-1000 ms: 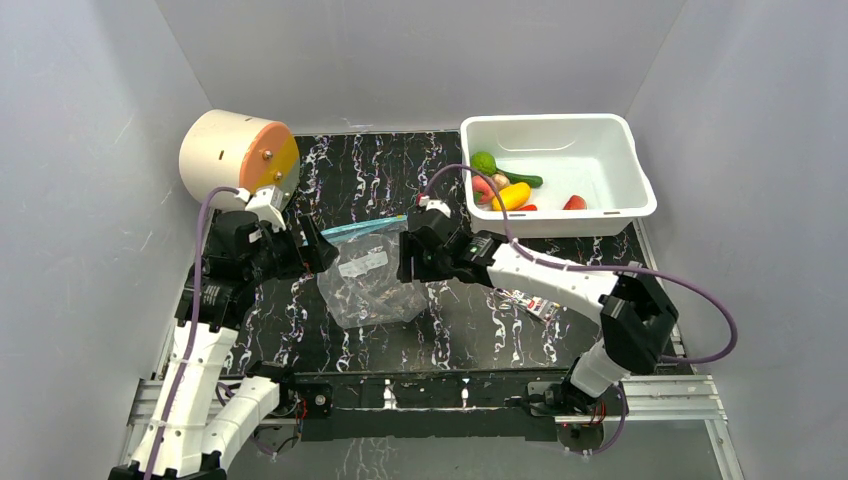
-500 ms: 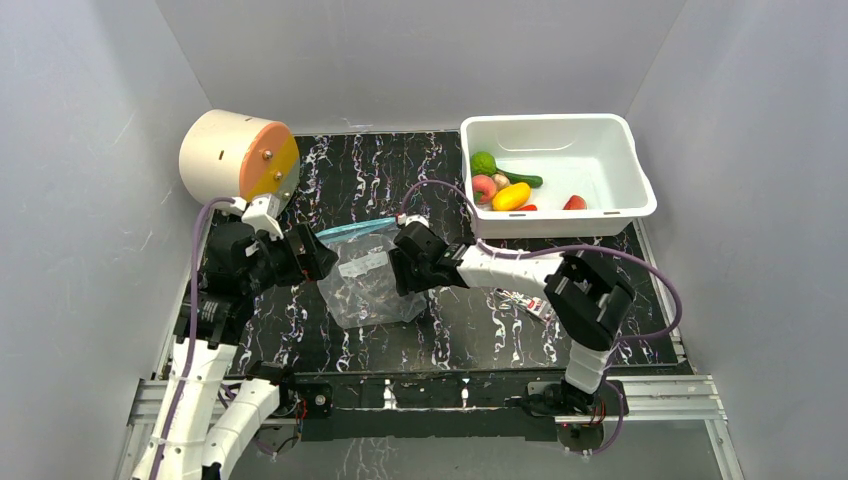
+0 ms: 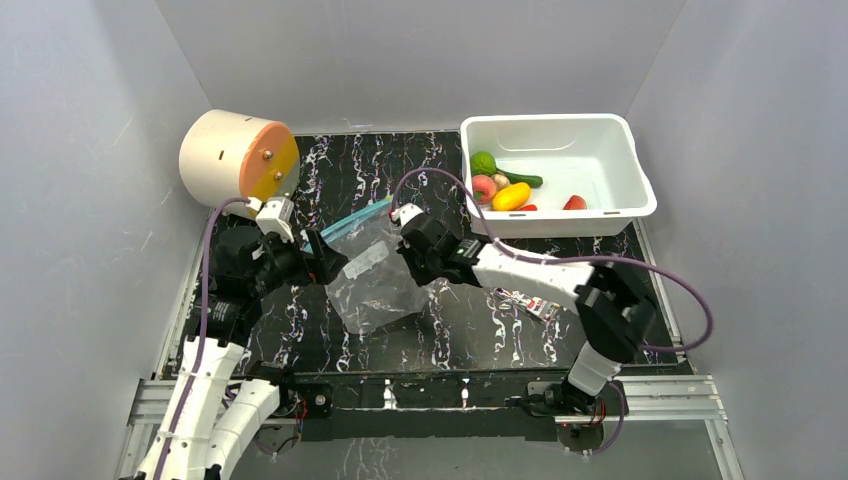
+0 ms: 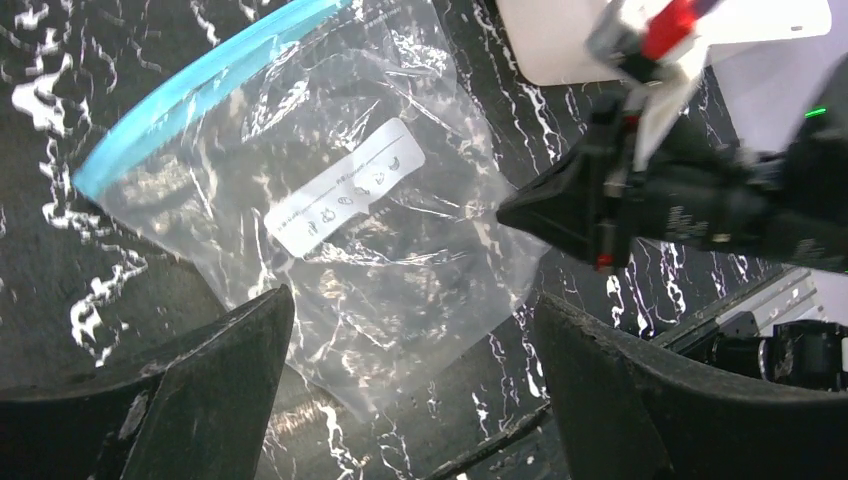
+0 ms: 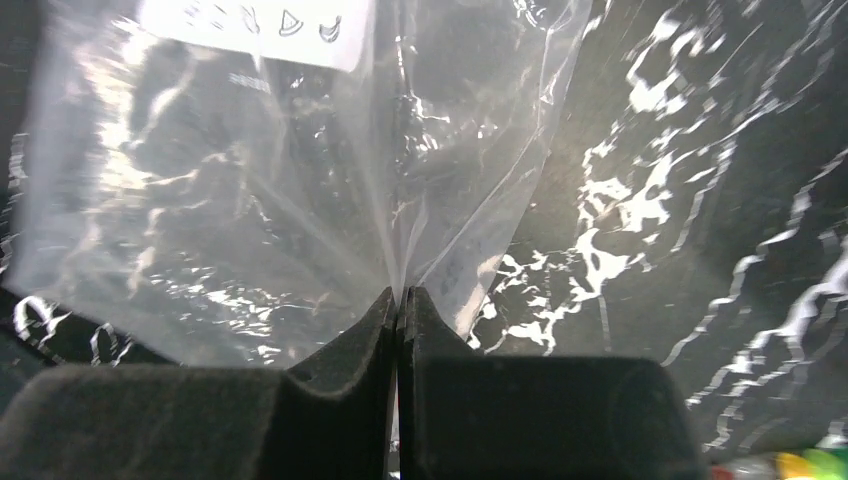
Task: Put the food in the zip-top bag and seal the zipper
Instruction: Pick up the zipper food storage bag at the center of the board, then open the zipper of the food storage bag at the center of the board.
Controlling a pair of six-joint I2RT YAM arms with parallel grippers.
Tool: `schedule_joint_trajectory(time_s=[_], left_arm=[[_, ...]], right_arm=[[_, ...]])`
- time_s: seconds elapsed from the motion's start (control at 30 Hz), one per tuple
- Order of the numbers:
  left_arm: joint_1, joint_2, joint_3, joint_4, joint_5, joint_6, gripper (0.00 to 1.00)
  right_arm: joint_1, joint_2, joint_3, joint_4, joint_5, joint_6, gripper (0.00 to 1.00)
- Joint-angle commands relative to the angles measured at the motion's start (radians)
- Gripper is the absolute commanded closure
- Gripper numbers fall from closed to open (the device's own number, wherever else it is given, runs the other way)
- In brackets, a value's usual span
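Observation:
The bag's zipper faces the back while my right gripper pinches the bag's side (image 5: 405, 245), so I should turn the bag around and grab its zipper (image 3: 350, 222) with my left gripper.
The clear zip-top bag (image 3: 375, 278) lies crumpled on the black marbled table, its white label (image 4: 345, 185) facing up. Its blue-teal zipper (image 3: 355, 218) runs along the far left edge, tilted (image 4: 200, 85). My right gripper (image 3: 412, 262) is shut on a pinched fold of the bag's right side (image 5: 398, 293). My left gripper (image 4: 412, 300) stands open just left of the bag, with the bag's lower corner showing between its fingers and nothing gripped. The food (image 3: 505, 187), several small toy fruits and vegetables, sits in the white bin.
The white bin (image 3: 560, 222) stands at the back right. A tan cylinder with an orange face (image 3: 235, 155) lies at the back left. A flat printed packet (image 3: 530, 303) lies under the right arm.
My right gripper has shut on the bag's right side. The bag has turned and bunched, so its zipper now slants. My left gripper has moved a little toward the bag.

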Motion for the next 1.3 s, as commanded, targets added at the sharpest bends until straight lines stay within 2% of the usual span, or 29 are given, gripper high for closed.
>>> schedule_joint_trajectory(time_s=[0.0,0.13,0.3,0.43,0.8,0.93,1.03,1.17,1.27], left_arm=[[0.004,-0.012,-0.001,0.107,0.075,0.121,0.12],[0.004,0.013,0.012,0.131,0.121,0.214,0.11],[0.004,0.058,0.034,0.151,0.231,0.239,0.11],[0.004,0.068,0.022,0.172,0.303,0.223,0.12],[0.004,0.034,0.131,0.060,0.280,0.204,0.12],[0.003,0.023,0.122,0.060,0.362,0.203,0.16],[0.003,0.010,0.085,0.072,0.412,0.221,0.26],[0.002,-0.022,0.055,0.099,0.477,0.221,0.27],[0.001,-0.025,0.041,0.124,0.547,0.210,0.32]], right_arm=[[0.005,-0.177,-0.009,0.011,-0.011,-0.197,1.00],[0.005,-0.306,-0.048,-0.005,-0.140,-0.373,1.00],[0.004,-0.469,-0.075,-0.048,-0.237,-0.524,1.00],[0.005,-0.569,-0.060,-0.115,-0.268,-0.616,1.00],[0.005,-0.692,0.001,-0.382,-0.239,-0.747,1.00],[0.005,-0.749,0.003,-0.414,-0.233,-0.770,1.00],[0.005,-0.792,0.010,-0.426,-0.241,-0.790,1.00],[0.005,-0.854,0.019,-0.434,-0.241,-0.834,1.00],[0.005,-0.888,0.039,-0.444,-0.231,-0.851,1.00]])
